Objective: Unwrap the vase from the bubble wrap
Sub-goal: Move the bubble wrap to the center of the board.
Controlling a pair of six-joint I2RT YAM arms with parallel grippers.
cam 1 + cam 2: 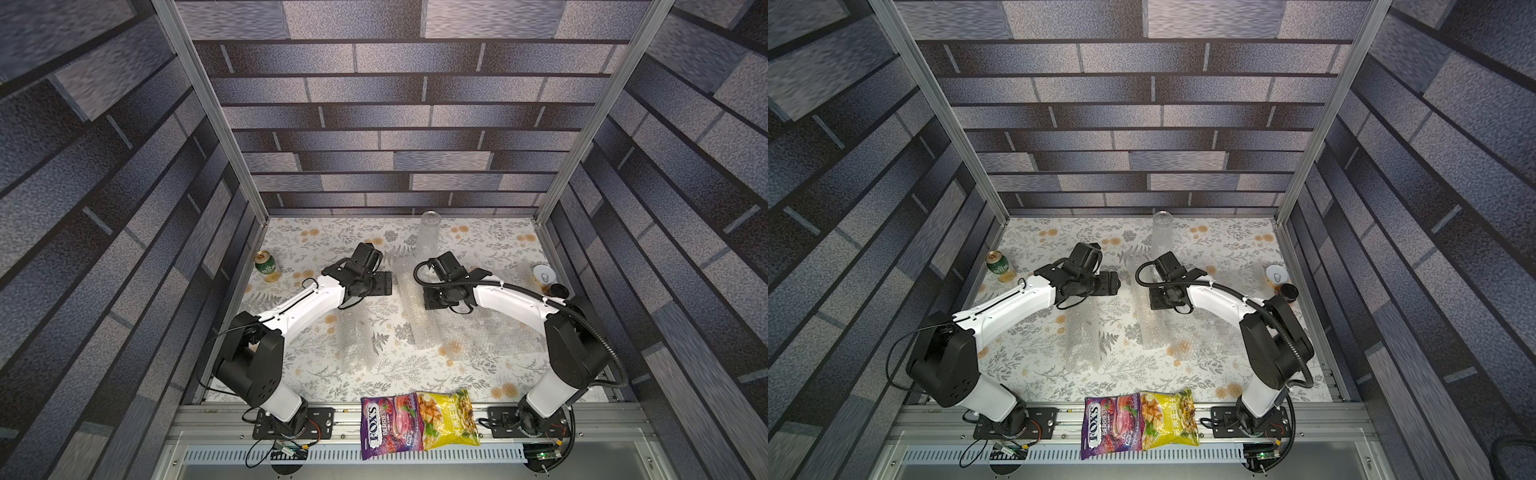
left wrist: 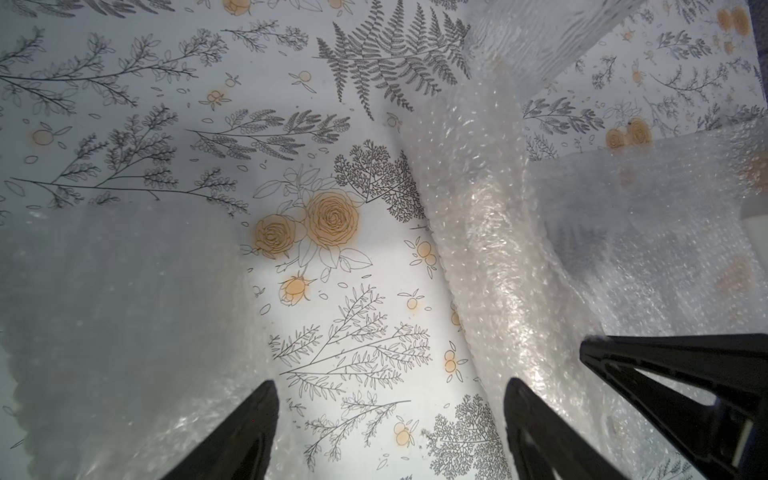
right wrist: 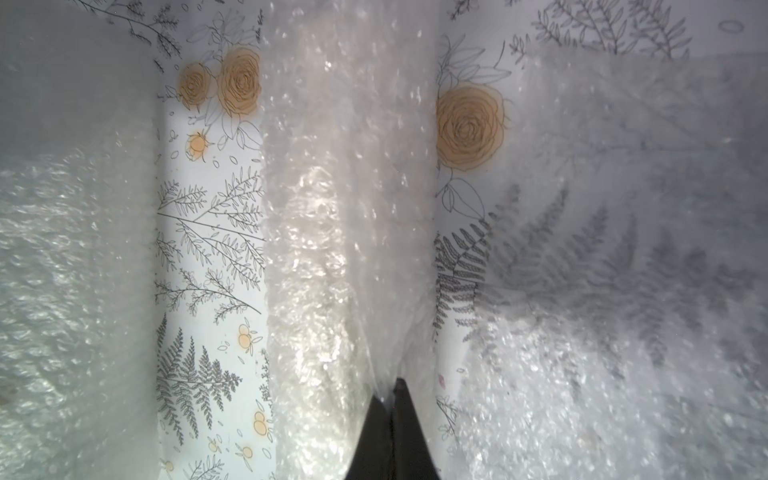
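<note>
The roll's back end [image 2: 472,100] is against the glass vase, so the robot's right gripper should now pull the pinched fold [image 3: 387,364] toward the front until the roll lies clear, then let go.
A long roll of bubble wrap [image 1: 417,316] [image 1: 1152,328] lies in the middle of the floral table. My right gripper [image 3: 392,384] is shut on a pinched fold of its sheet, about midway along the roll. My left gripper [image 2: 390,386] hangs open beside that roll [image 2: 494,257], with only bare tablecloth between its fingers; its fingertips are above the table, clear of the roll. A clear glass vase [image 1: 430,232] [image 1: 1162,232] stands upright and bare at the back. What the roll holds is hidden.
A second bubble wrap roll [image 1: 353,340] lies to the left and a flat sheet [image 1: 482,332] to the right. A green can [image 1: 265,264] stands at the left edge, a white-topped can [image 1: 544,276] and a black lid [image 1: 559,289] at the right. Two snack bags [image 1: 390,426] [image 1: 446,417] lie at the front rail.
</note>
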